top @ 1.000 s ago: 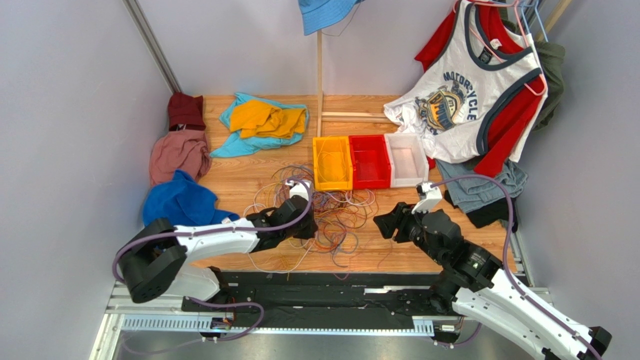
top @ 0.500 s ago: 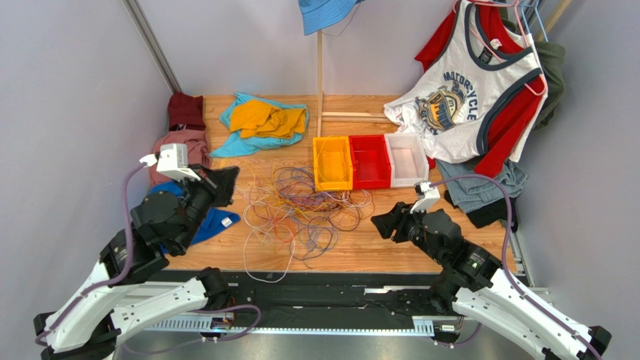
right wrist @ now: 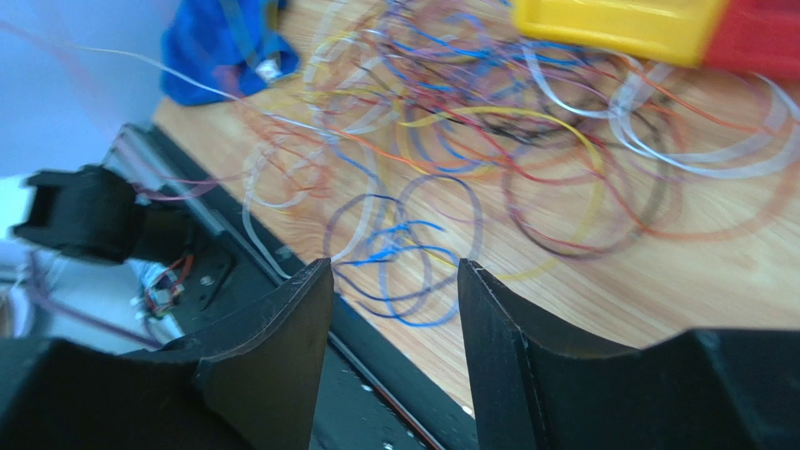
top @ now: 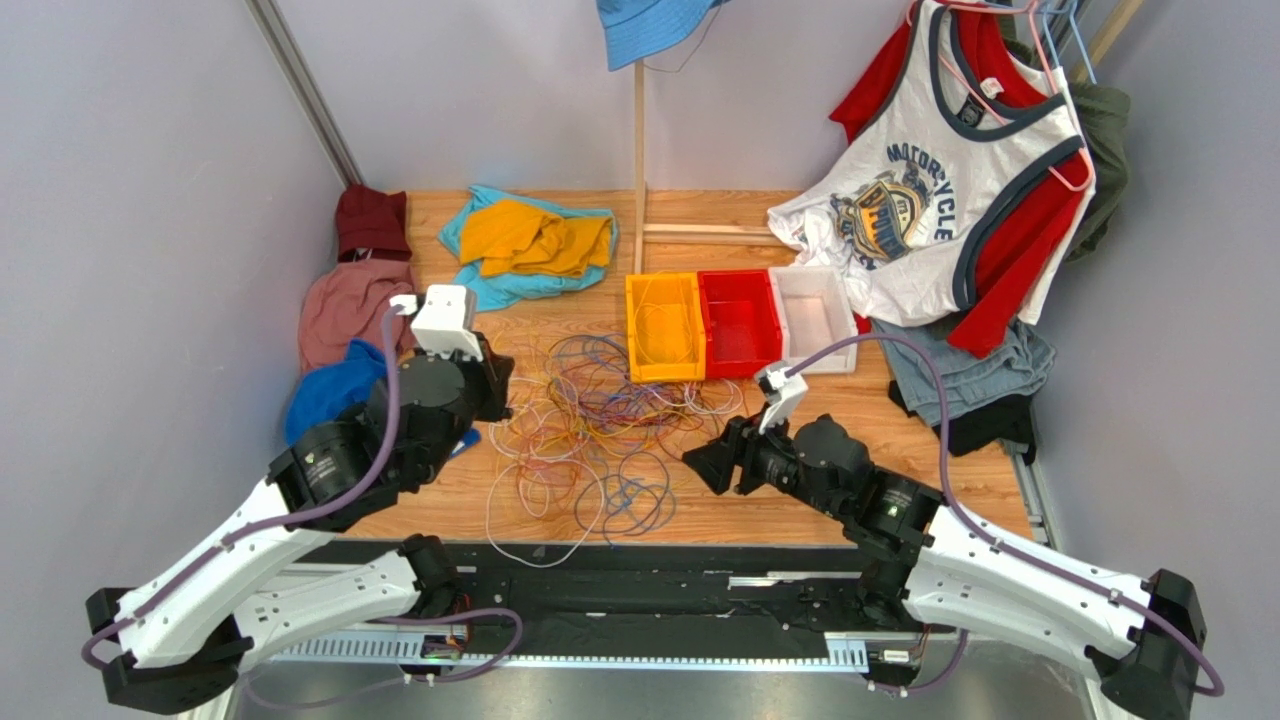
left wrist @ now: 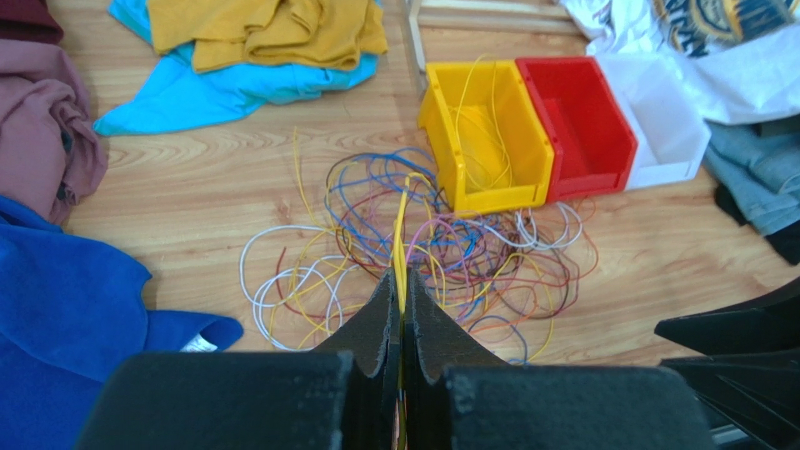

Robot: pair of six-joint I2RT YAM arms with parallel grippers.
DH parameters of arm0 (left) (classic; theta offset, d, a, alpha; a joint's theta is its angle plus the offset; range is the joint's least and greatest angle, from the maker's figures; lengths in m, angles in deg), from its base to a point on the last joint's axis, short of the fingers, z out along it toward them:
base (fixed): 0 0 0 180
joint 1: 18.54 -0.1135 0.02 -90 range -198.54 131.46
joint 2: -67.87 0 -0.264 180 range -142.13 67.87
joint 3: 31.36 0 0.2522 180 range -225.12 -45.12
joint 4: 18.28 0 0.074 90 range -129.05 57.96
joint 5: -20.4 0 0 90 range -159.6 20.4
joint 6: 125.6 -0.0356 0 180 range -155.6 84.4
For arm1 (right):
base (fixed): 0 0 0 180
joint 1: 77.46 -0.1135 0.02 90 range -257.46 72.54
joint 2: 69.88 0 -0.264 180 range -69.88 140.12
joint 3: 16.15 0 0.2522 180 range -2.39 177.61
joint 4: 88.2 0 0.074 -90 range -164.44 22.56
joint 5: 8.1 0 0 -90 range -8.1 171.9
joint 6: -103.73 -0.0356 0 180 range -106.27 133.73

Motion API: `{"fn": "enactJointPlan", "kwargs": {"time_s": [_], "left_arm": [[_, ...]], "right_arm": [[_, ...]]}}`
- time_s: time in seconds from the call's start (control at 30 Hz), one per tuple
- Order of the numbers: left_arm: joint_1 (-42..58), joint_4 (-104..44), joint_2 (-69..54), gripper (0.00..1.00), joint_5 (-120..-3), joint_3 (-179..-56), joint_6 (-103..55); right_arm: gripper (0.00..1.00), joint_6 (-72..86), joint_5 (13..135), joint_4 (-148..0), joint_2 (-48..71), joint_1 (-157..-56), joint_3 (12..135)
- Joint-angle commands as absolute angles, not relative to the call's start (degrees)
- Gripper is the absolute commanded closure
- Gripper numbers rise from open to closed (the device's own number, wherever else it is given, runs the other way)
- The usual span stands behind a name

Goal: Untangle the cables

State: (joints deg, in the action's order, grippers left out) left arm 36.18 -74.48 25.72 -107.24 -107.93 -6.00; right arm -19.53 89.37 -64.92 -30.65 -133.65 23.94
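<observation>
The piece of cable from my left gripper [right wrist: 202, 87] goes straight across loose, open loops [right wrist: 296, 167]. It will slip free when I lift it, and the tangle will stay lying.
The cables [top: 601, 435] lie as a loose tangle of white, yellow, orange, purple, blue and red loops on the wooden table, in front of the bins. My left gripper [top: 489, 393] hangs at the tangle's left edge. The left wrist view shows this gripper [left wrist: 402, 281] shut on one yellow cable [left wrist: 402, 220], which bends over in a slack loop beyond the fingertips. My right gripper [top: 706, 462] sits at the tangle's right near edge. Seen from its wrist, the right gripper [right wrist: 394, 281] is open, with nothing between its fingers, above blue loops [right wrist: 404, 272] by the table's front edge.
Yellow bin [top: 664, 326], red bin [top: 739, 321] and white bin [top: 812, 317] stand in a row behind the tangle; thin yellow wires lie in the yellow one. Blue cloth [top: 338, 390], pink cloth [top: 353, 305] and teal-and-yellow clothes [top: 519, 248] lie left; jeans [top: 962, 375] right.
The left arm pulled high up out of the tangle and a little to the left. The tangle spread wider. The right arm moved left, toward the cables.
</observation>
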Motion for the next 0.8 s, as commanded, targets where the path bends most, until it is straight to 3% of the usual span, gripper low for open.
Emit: {"fn": "enactJointPlan", "kwargs": {"time_s": [0.0,0.3,0.53,0.77], "left_arm": [[36.39,-71.42,24.28,1.0,-105.19,-106.82,-7.04],[35.95,-67.99,20.59,1.0,-100.89,-106.12,-7.3],[35.78,-67.02,19.18,1.0,-99.39,-106.47,-7.48],[35.69,-66.85,19.09,1.0,-97.9,-107.08,-7.48]], "right_arm": [[0.44,-15.11,83.77,-78.84,-26.74,-136.17,29.14],[0.44,-12.56,77.61,-90.86,-10.13,-137.14,41.01],[0.45,-4.91,79.08,-89.74,-0.72,-145.3,48.84],[0.46,-4.64,80.23,-92.72,5.43,-146.11,51.04]]}}
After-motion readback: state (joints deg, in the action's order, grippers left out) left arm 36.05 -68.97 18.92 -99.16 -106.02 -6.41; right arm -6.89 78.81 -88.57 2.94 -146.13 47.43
